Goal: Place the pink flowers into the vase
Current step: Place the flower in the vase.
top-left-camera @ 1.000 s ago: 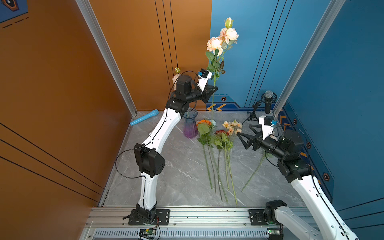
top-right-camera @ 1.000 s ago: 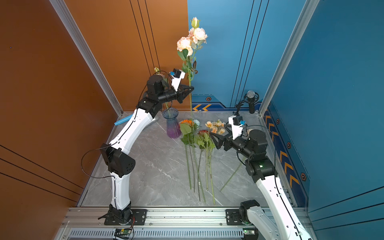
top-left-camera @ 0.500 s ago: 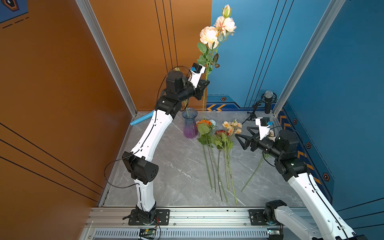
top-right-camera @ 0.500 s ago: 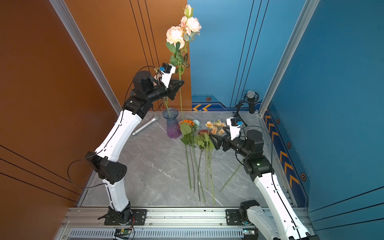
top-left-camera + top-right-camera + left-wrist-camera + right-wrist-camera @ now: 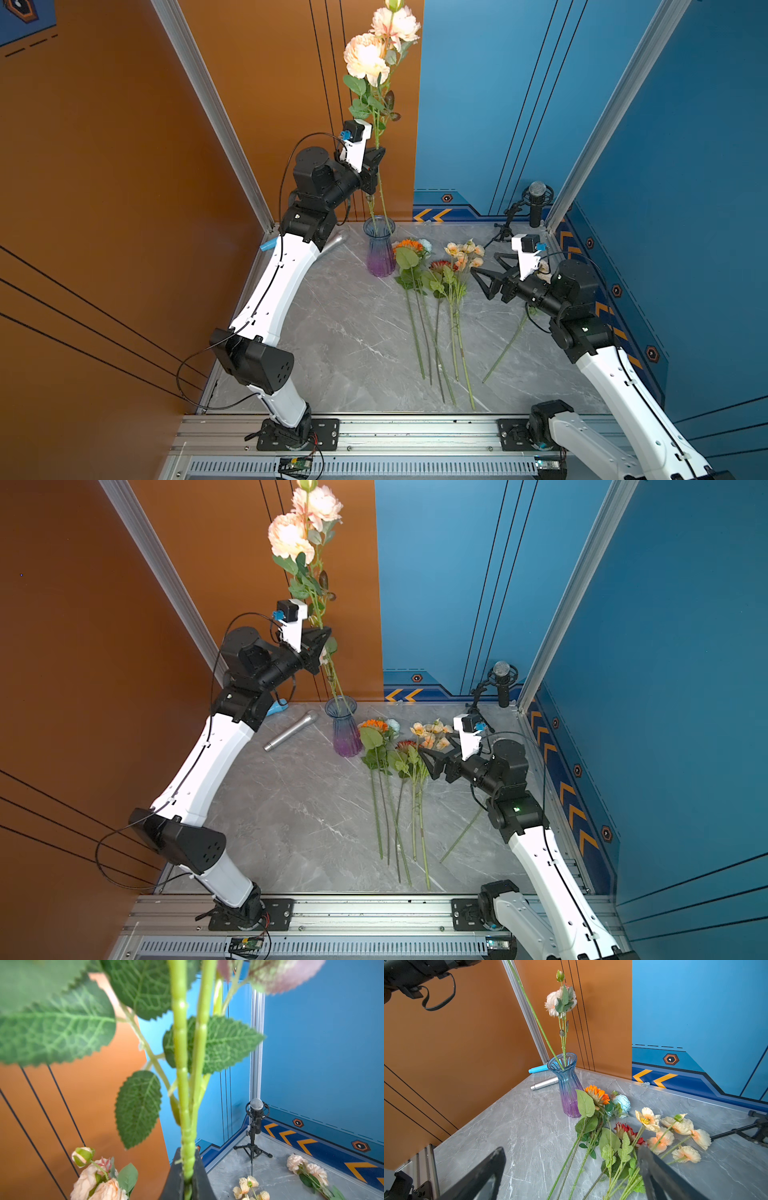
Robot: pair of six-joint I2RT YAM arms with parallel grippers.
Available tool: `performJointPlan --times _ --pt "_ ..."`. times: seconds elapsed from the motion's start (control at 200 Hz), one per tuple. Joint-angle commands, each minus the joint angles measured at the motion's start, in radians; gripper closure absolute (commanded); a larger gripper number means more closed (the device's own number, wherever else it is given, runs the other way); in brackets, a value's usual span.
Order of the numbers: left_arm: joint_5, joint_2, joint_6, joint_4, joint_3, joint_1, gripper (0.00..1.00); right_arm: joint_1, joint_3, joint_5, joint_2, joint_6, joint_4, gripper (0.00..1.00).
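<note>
The stem of the pink flower is only just inside the vase's opening (image 5: 387, 226), so my left gripper should lower the stem deep into the vase (image 5: 381, 257) before it opens.
My left gripper (image 5: 376, 166) (image 5: 188, 1169) is shut on the green stem of a pink flower (image 5: 368, 54) (image 5: 291, 536), held upright and high. The stem's lower end reaches into the mouth of the ribbed blue-to-purple vase (image 5: 379, 249) (image 5: 568, 1086). A second pink flower (image 5: 560, 999) stands in the vase. A third pink flower (image 5: 307, 1169) lies on the table by the right arm, its bloom mostly hidden in the top views. My right gripper (image 5: 484, 282) (image 5: 571, 1150) hangs open, high over the stems of the flowers on the table.
Orange (image 5: 409, 245), pale blue (image 5: 623, 1102), red (image 5: 627, 1131) and peach (image 5: 463, 253) flowers lie right of the vase. A silver microphone (image 5: 291, 731) and a blue one (image 5: 538, 1068) lie left of it. A microphone on a stand (image 5: 536, 203) fills the far right corner.
My left arm has carried the pink flower to the left, from beside the vase to over it, and the stem end now sits in the vase mouth. The right gripper drifted slightly left.
</note>
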Motion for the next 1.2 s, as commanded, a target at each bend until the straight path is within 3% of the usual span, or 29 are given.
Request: performJointPlan --times 0.0,0.3,0.536,0.661,0.871,1.061,1.191 --pt "-0.036 -0.055 -0.004 0.080 -0.040 0.010 1.00 0.003 0.013 0.004 -0.008 0.004 0.007 0.00" --pt "-0.032 -0.077 -0.027 0.109 -0.081 0.032 1.00 0.009 0.023 0.027 -0.008 0.002 -0.007 0.00" --pt "-0.065 -0.055 -0.021 0.112 -0.149 0.028 1.00 0.009 0.038 0.168 -0.004 0.017 -0.097 0.00" --pt "-0.080 -0.040 -0.010 0.116 -0.179 0.017 1.00 0.011 0.053 0.321 0.003 0.059 -0.186 0.00" --pt "-0.086 -0.006 -0.016 0.116 -0.224 -0.003 1.00 0.003 0.139 0.729 0.077 0.215 -0.451 0.00" --pt "-0.079 0.029 -0.038 0.127 -0.274 -0.011 1.00 0.000 0.202 0.900 0.179 0.327 -0.656 0.00" --pt "-0.062 0.051 -0.053 0.128 -0.299 -0.011 1.00 -0.021 0.176 0.949 0.223 0.347 -0.680 0.00"
